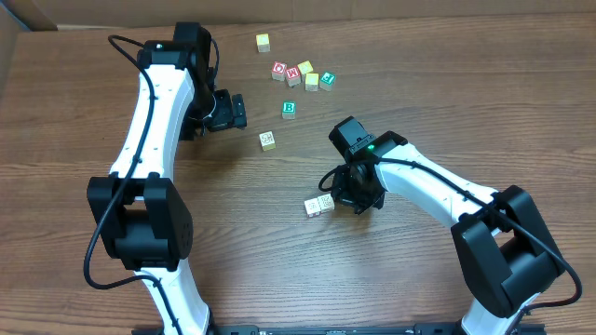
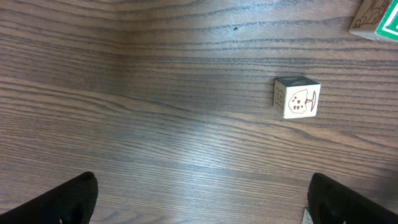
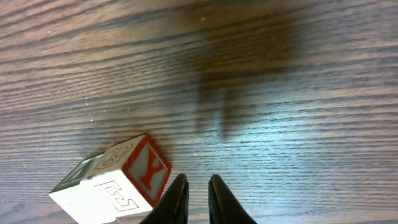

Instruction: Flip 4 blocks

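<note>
The red "Y" block (image 1: 326,202) and the block next to it stand in a slanted row, so the robot's right gripper should gently push them square from their far side (image 1: 318,194).
A cream block with a red "Y" face (image 3: 148,171) lies on the wood just left of my right gripper (image 3: 198,182). The jaws stand a narrow slit apart with nothing between them. From overhead this pale block (image 1: 318,205) is one of two separate cubes side by side, and the right gripper (image 1: 358,197) sits close on their right. Another cream block with a tree drawing (image 2: 297,98) (image 1: 267,140) lies ahead of my left gripper (image 2: 202,186), which is wide open and empty. The green "B" block (image 1: 289,109) lies right of the left gripper (image 1: 240,112); its corner (image 2: 376,18) shows at the frame edge.
A cluster at the back holds red "O" (image 1: 278,70) and "W" (image 1: 293,75) cubes, two yellow cubes (image 1: 308,73) and a green-faced cube (image 1: 327,80). A lone yellow cube (image 1: 264,42) sits further back.
</note>
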`<state>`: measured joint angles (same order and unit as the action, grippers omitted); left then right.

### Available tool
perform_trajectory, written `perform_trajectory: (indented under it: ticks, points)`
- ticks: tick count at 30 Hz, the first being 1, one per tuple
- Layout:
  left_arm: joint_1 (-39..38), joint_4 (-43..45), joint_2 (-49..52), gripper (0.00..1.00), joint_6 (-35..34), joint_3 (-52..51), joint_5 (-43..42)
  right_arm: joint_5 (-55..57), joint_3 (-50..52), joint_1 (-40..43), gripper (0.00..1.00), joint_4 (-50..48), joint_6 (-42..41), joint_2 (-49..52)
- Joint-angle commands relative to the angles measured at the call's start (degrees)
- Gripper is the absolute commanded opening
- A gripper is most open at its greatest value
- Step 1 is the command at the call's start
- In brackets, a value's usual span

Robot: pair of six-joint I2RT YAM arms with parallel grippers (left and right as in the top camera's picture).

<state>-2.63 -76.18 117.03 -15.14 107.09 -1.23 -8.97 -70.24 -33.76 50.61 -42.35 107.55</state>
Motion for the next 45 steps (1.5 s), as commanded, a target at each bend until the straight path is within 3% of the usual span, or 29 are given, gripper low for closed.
perform_trajectory:
  ticks: [1, 11, 21, 30, 45]
  points:
    - [-0.2, 0.1, -1.2, 1.00, -1.2, 0.0, 0.2, -1.9, -2.0, -0.8, 0.14, 0.7, 0.3, 0.0]
    - [-0.2, 0.1, -1.2, 1.00, -1.2, 0.0, 0.2, -2.1, -2.0, -7.3, 0.05, 6.1, -5.0, 0.0]
    - [-0.2, 0.1, -1.2, 1.00, -1.2, 0.0, 0.1, 17.1, -2.0, -8.4, 0.04, 5.7, -5.4, 0.0]
    - [-0.2, 0.0, -1.2, 1.00, -1.2, 0.0, 0.2, 17.0, -2.0, -7.6, 0.04, -2.6, -0.9, 0.0]
    - [-0.2, 0.0, -1.2, 1.00, -1.2, 0.0, 0.2, 7.7, -1.9, -7.6, 0.04, -2.6, -1.1, 0.0]
